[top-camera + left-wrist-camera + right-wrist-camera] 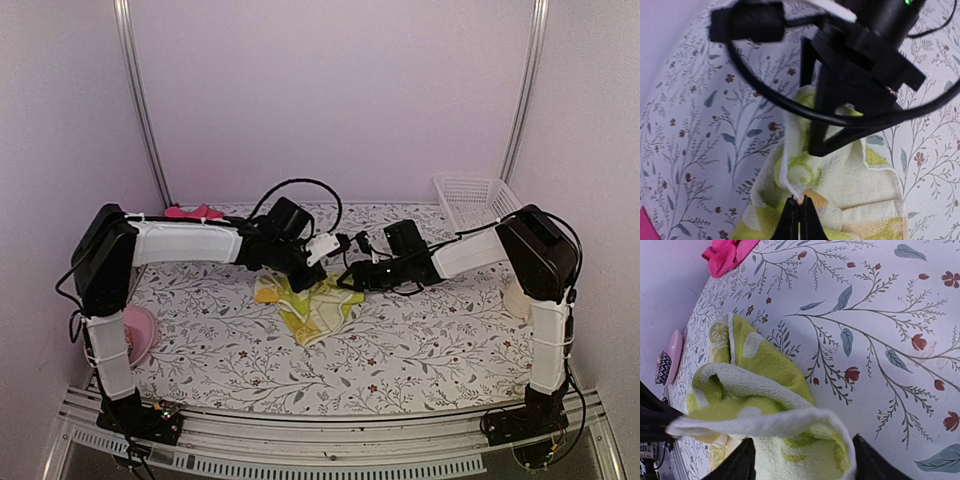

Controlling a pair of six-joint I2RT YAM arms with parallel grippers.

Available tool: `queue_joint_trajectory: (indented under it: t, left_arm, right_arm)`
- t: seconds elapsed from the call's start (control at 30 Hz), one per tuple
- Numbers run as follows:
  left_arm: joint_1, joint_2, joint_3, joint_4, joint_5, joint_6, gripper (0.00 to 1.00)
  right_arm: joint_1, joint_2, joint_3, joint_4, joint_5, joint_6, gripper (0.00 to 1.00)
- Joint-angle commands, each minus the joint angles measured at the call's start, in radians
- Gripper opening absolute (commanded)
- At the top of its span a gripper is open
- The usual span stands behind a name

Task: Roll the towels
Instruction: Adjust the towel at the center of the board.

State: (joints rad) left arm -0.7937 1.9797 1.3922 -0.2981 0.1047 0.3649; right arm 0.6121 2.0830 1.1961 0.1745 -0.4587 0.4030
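I should use my left gripper to pull the towel up and away by its pinched corner [796,191] before my right gripper spreads it, because the yellow-green towel lies bunched [316,312] under both grippers.
The yellow-green towel [310,308] lies crumpled at the middle of the table, with both grippers meeting over its far edge. My left gripper [800,204] is shut on a pinched white-edged corner of this towel [840,180]; from above, the left gripper [300,275] sits at the cloth's upper left. My right gripper [802,467] is open, its dark fingers [737,465] standing on either side of a raised fold of the towel [765,390]. In the top view the right gripper [346,278] is at the cloth's upper right. The pink towel [195,212] lies bunched at the back left, also seen as the pink towel [727,254].
A pink bowl [140,335] sits at the front left beside the left arm's base, and shows as the pink bowl [672,355] in the right wrist view. A white slatted basket [475,200] stands at the back right. Cables loop over both wrists.
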Motion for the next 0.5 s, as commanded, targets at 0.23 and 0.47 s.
queue_joint_trajectory:
  t: [0.23, 0.47]
  left_arm:
    - [0.211, -0.350, -0.060, -0.050, -0.007, 0.077, 0.00]
    - [0.320, -0.479, -0.142, -0.069, 0.005, 0.069, 0.00]
  right_arm:
    - [0.069, -0.099, -0.050, 0.091, -0.028, -0.118, 0.98]
    - [0.180, -0.001, 0.101, -0.044, 0.193, -0.164, 0.99]
